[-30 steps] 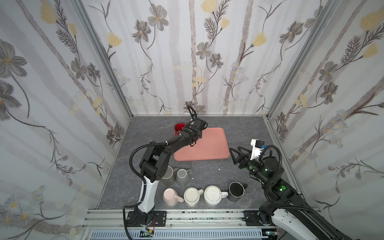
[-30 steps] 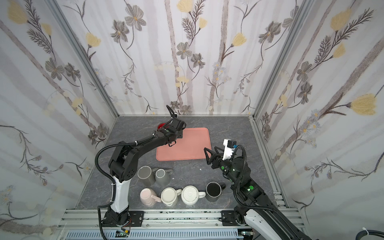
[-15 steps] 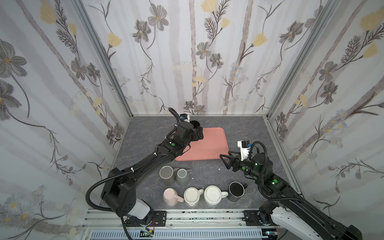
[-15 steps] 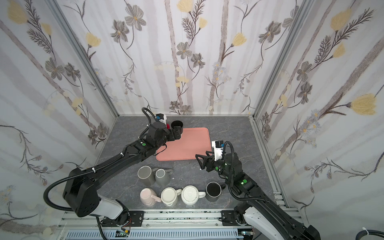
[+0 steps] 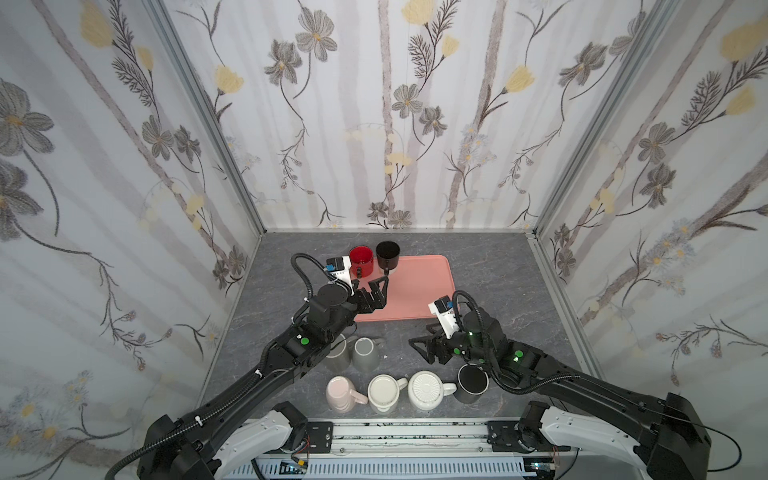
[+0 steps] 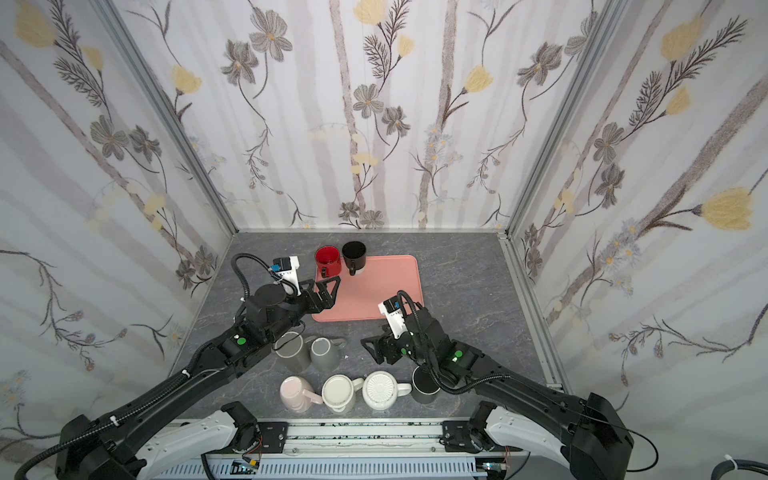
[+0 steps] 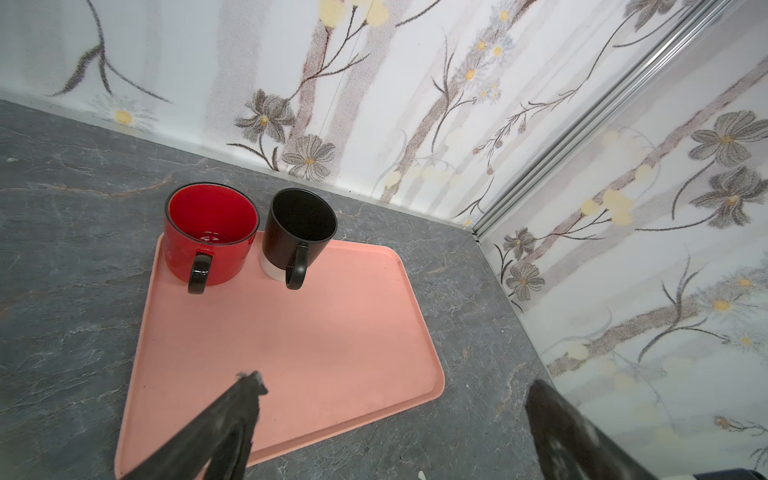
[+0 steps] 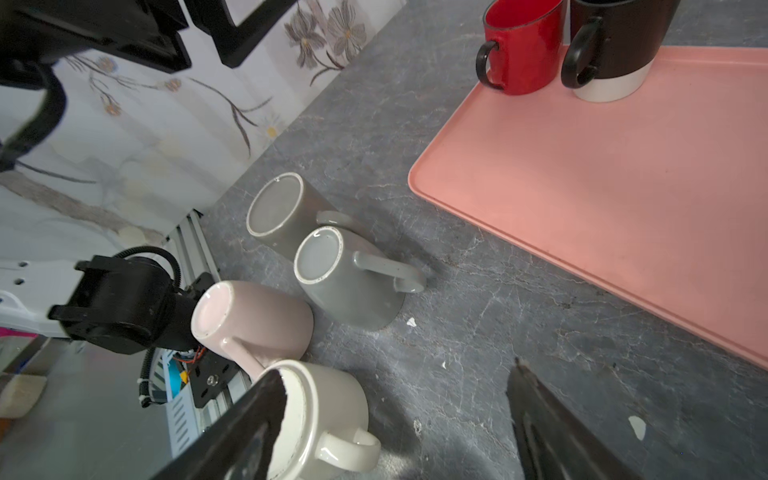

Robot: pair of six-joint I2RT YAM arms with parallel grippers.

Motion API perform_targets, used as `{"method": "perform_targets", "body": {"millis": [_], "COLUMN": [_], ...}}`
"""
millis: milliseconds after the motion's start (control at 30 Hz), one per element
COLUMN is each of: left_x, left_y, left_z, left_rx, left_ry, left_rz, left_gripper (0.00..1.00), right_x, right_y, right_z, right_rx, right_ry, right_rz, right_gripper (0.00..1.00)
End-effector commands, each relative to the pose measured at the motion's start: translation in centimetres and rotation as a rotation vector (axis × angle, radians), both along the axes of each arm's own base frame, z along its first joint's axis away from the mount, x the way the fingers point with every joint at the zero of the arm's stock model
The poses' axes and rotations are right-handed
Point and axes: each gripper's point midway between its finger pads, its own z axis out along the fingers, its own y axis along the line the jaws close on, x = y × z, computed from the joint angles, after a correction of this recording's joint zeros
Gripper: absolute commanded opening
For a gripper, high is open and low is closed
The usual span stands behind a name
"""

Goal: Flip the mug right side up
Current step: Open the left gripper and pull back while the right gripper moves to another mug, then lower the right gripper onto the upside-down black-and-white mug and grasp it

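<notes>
The dark mug [image 5: 472, 380] is upside down and far from my left gripper, so my right gripper should first move it to the space [image 5: 400, 354] beside the grey mugs.
Several mugs stand bottom up at the table's front: two grey mugs [image 5: 365, 353] [image 8: 286, 212], a pink mug [image 5: 338, 392], a cream mug [image 5: 384, 392] and a ribbed white mug [image 5: 428, 390]. A dark mug [image 5: 471, 382] stands beside them, partly under my right arm. A red mug [image 7: 208, 237] and a black mug [image 7: 297, 232] stand upright at the back left corner of the pink tray [image 7: 291, 332]. My left gripper [image 5: 371, 291] hangs open and empty over the tray's front left. Open and empty too, my right gripper [image 5: 419, 349] hovers over bare table right of the grey mugs, one finger [image 8: 249, 415] near the cream mug.
Floral walls close in the grey table on three sides, and a metal rail [image 5: 415, 432] runs along the front. The left arm's forearm [image 5: 291, 349] partly covers one grey mug in both top views.
The black mug now stands upright on the tray beside the red one. My left gripper has opened and drawn back toward the front. My right gripper has moved left and forward, staying open.
</notes>
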Motion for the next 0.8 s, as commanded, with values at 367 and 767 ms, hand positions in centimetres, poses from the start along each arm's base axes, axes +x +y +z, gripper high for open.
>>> {"method": "perform_targets", "body": {"millis": [367,767], "left_x": [-1.6,-1.8], "left_y": [2.0,2.5], "left_z": [-2.2,-2.9], "left_rx": [-0.043,-0.068], "left_ry": [0.001,-0.014], "left_rz": [0.04,0.051], "left_gripper": [1.0,1.0], "right_x": [-2.6,-9.4], "right_y": [-9.7,-16.1], "right_z": [-2.5,-4.6], "right_rx": [-0.407,-0.644], "right_ry": [0.268,0.603], "right_rz": [-0.36,-0.442], "right_gripper": [0.86,0.82]}}
